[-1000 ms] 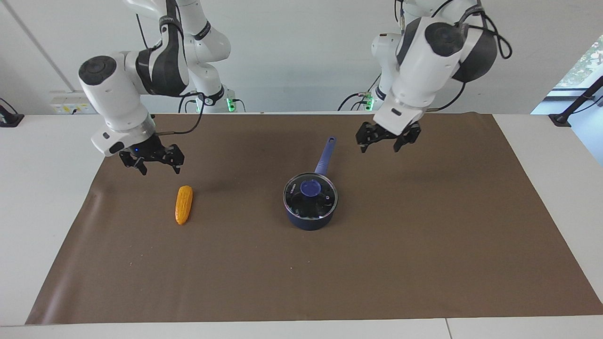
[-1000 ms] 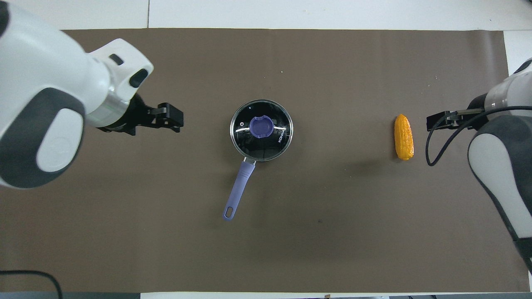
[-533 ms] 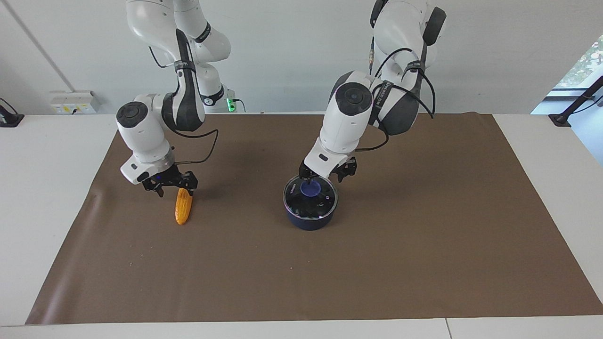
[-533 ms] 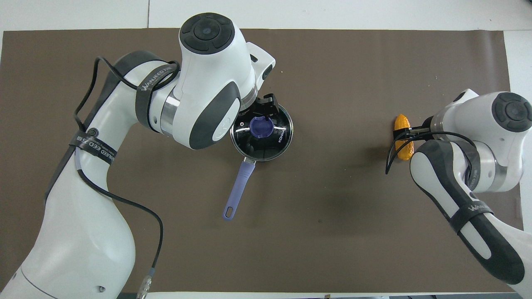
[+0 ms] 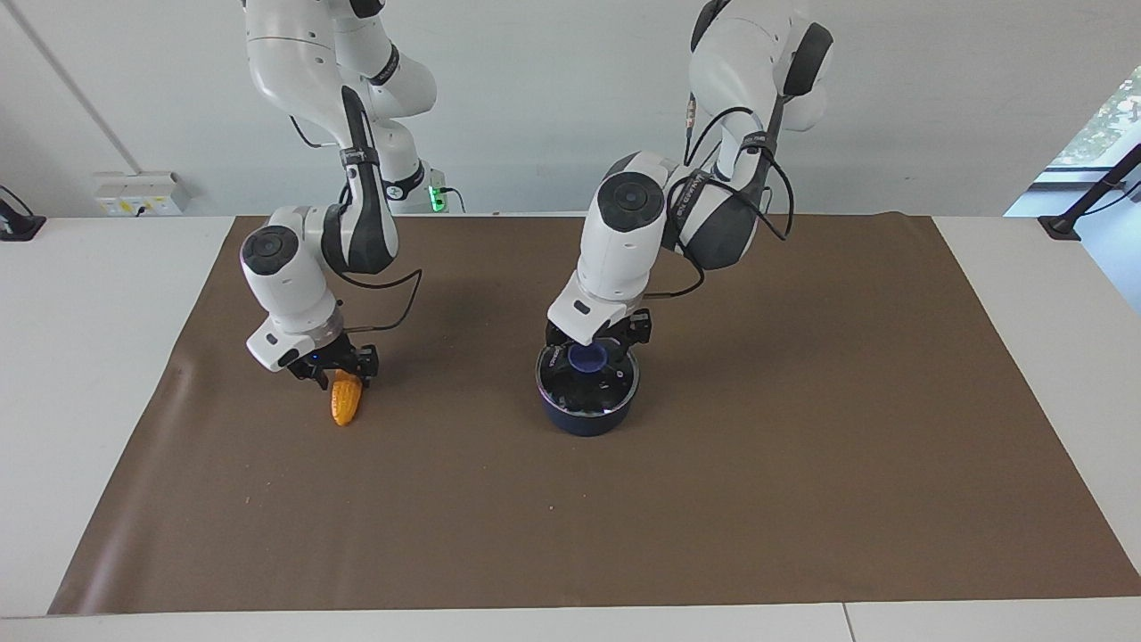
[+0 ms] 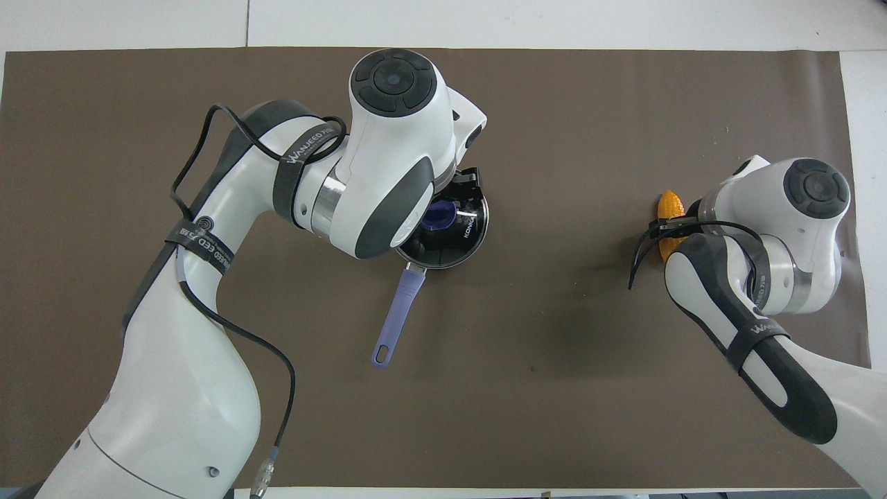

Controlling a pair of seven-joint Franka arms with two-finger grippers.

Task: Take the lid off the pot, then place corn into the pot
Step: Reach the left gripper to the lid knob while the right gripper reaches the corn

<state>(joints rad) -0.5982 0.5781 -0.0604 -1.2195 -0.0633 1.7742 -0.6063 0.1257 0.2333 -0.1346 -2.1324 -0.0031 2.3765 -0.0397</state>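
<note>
The glass lid point(image 5: 583, 391) is on top of the navy pot, so the robot's left gripper should grab the blue knob point(image 5: 587, 358) and move the lid out of the way before the right gripper brings corn.
The navy pot point(image 5: 584, 419) stands mid-mat with the glass lid point(image 5: 615, 385) on it; its light-blue handle point(image 6: 398, 315) points toward the robots. My left gripper point(image 5: 595, 349) is down at the lid's blue knob point(image 5: 588, 359), with its fingers open on either side of the knob. The pot's lid point(image 6: 463, 239) and knob point(image 6: 438, 216) show partly under the left wrist in the overhead view. The yellow corn point(image 5: 345, 403) lies on the mat toward the right arm's end. My right gripper point(image 5: 337, 373) is open, low over the corn's middle. The corn point(image 6: 669, 205) is half hidden from above.
A brown mat point(image 5: 802, 464) covers the white table point(image 5: 80, 357). Nothing else lies on it. Both arms lean low over the mat's middle band.
Both arms came down further. My left gripper came in from beside the pot and sank to the knob. My right gripper dropped closer onto the corn's middle. Pot, lid and corn have not moved.
</note>
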